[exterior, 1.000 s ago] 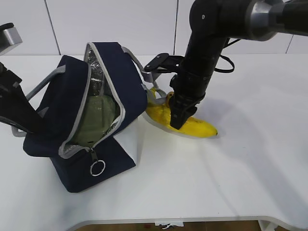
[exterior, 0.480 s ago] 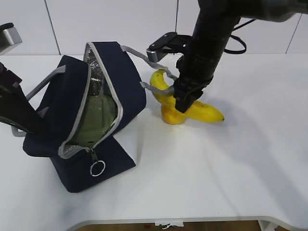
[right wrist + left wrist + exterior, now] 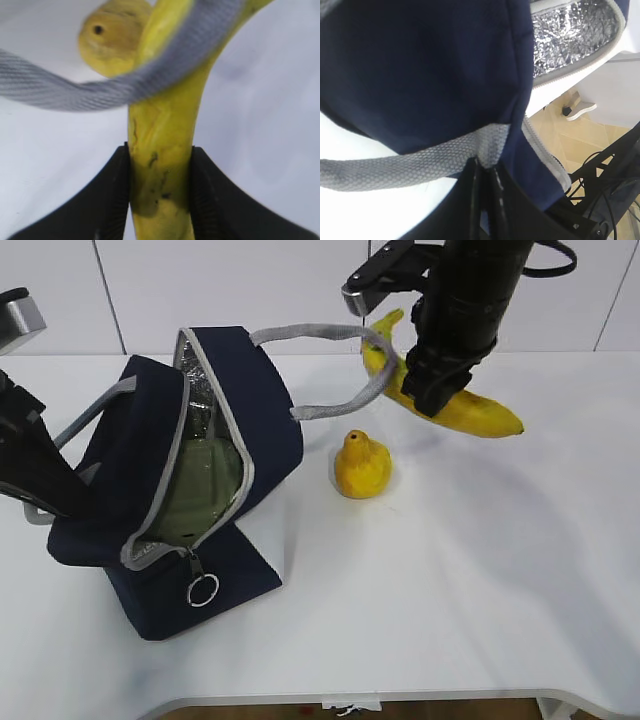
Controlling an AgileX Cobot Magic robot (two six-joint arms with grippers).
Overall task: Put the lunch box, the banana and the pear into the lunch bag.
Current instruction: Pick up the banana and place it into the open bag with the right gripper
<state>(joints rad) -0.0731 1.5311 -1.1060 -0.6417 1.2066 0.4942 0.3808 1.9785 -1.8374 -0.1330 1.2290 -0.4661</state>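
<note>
My right gripper is about to pull the banana clear and bring it over the bag's opening (image 3: 208, 455), because the bag's far handle loops over the banana's stem end (image 3: 384, 352).
The navy lunch bag (image 3: 255, 410) lies tilted at the left with its mouth open, and the green-lidded lunch box (image 3: 200, 490) sits inside it. My left gripper (image 3: 55, 502) is shut on the bag's near grey handle (image 3: 395, 167), which is pinched at the fingertips (image 3: 485, 167). My right gripper (image 3: 435, 380) is shut on the banana (image 3: 470, 412) and holds it in the air at the back right. The bag's far handle (image 3: 330, 335) is looped over the banana's stem end, and this strap (image 3: 150, 75) crosses the banana (image 3: 160, 130). The pear (image 3: 362, 466) stands on the table below.
A ring pull (image 3: 203, 588) hangs from the zipper at the bag's front corner. White table (image 3: 450, 580) stretches to the right and front of the pear. A white wall runs behind the table.
My right gripper has lifted the banana from the table up and to the right. The bag's far handle rose with it, and the pear now stands uncovered. The left arm has not moved.
</note>
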